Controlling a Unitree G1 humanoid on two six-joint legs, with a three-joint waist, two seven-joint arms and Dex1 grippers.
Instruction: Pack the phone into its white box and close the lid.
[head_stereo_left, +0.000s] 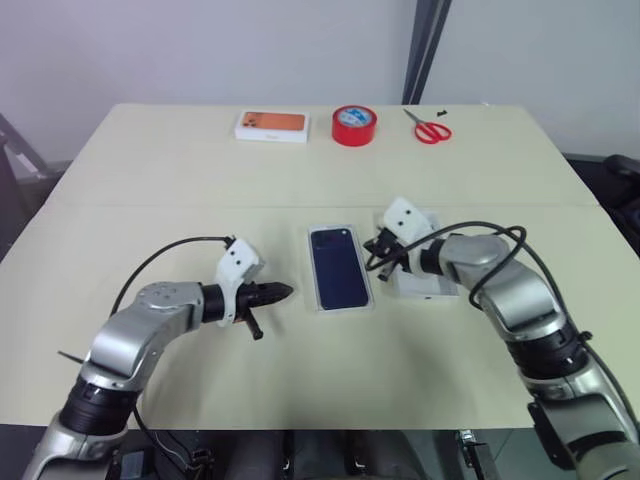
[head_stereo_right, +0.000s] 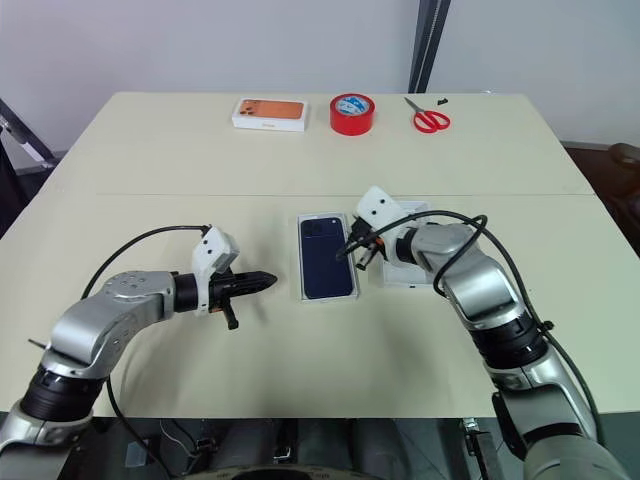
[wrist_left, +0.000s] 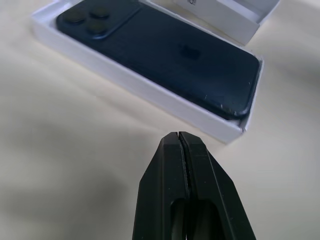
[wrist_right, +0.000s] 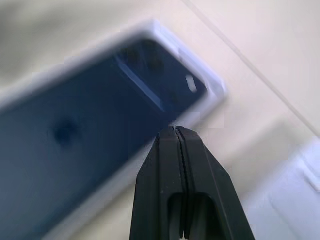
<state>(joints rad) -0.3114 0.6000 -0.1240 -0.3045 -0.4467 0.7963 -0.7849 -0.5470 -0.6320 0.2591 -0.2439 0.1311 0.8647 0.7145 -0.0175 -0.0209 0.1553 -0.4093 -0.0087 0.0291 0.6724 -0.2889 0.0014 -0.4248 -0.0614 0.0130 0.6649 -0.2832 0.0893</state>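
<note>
The robot's right hand should leave the filled box, pinch the lid's nearest side (wrist_left: 217, 21) and flip it over, because the lid lies open side up (wrist_left: 253, 8) beside the box.
The dark navy phone (head_stereo_left: 338, 266) lies back up inside the white box (wrist_left: 130, 82) at the table's centre, camera cluster at the far end. The lid (head_stereo_left: 428, 284) rests open side up just right of the box. My left gripper (head_stereo_left: 285, 292) is shut and empty, hovering a short way left of the box and pointing at its near end. My right gripper (head_stereo_right: 345, 252) is also shut and empty. It reaches over the lid, and its tip is above the box's right edge near the phone's camera end (wrist_right: 150, 60). Whether it touches, I cannot tell.
Along the far edge of the table stand a white box with an orange top (head_stereo_left: 271, 125), a red tape roll (head_stereo_left: 354, 125) and red scissors (head_stereo_left: 431, 129). The tan tabletop (head_stereo_left: 150, 190) has free room left and in front of the box.
</note>
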